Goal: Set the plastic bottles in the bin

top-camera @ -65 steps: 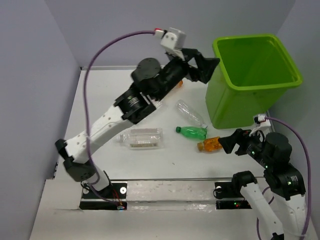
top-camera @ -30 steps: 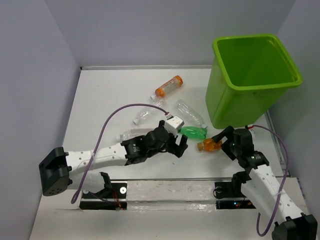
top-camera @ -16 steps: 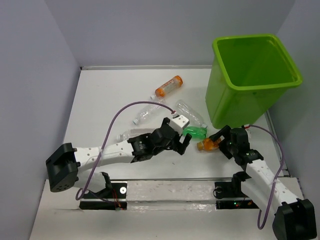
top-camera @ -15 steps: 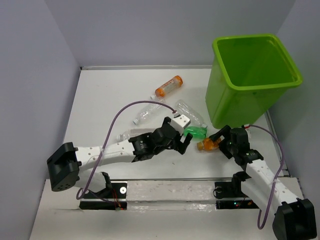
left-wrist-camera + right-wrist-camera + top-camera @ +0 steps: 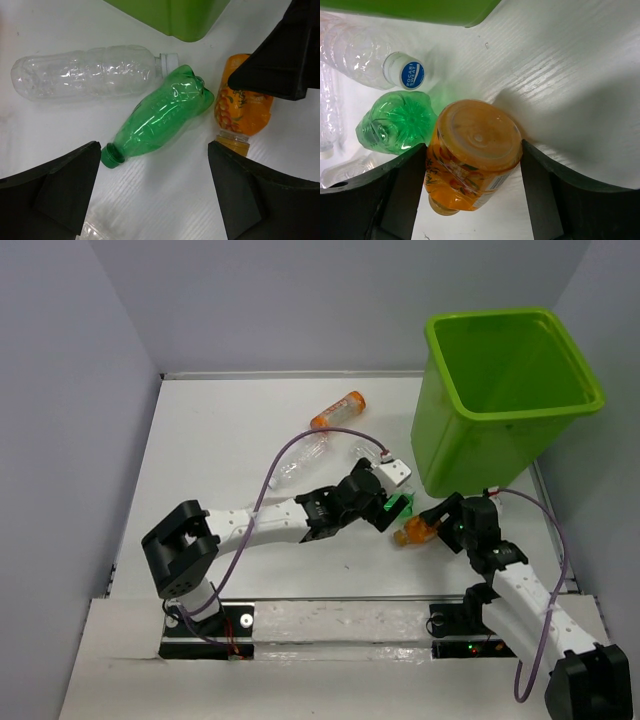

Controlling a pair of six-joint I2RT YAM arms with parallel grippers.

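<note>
I expect the green bottle (image 5: 157, 117) to come up alone when I lift it, because the clear bottle's white cap (image 5: 169, 63) only just touches the green bottle's side.
The lime-green bin (image 5: 510, 390) stands at the far right. A green bottle (image 5: 160, 117) lies on the table between a clear bottle (image 5: 90, 72) and an orange bottle (image 5: 242, 107). My left gripper (image 5: 155, 192) is open, low over the green bottle's cap end, and holds nothing; in the top view it (image 5: 392, 508) covers most of that bottle. My right gripper (image 5: 472, 165) is shut on the orange bottle (image 5: 470, 150), both fingers against its sides, and the bottle lies on the table. A second orange bottle (image 5: 337, 411) and a clear bottle (image 5: 300, 455) lie farther back.
The bin's wall (image 5: 410, 10) is just beyond the right gripper. The right gripper's black finger (image 5: 280, 55) is close to the left gripper's right side. A crushed clear bottle's edge (image 5: 92, 232) shows under the left gripper. A purple cable (image 5: 290, 450) loops over the table.
My left arm came down from beside the bin and moved right along the table to the green bottle. My right gripper reached forward around the orange bottle and has stayed there.
</note>
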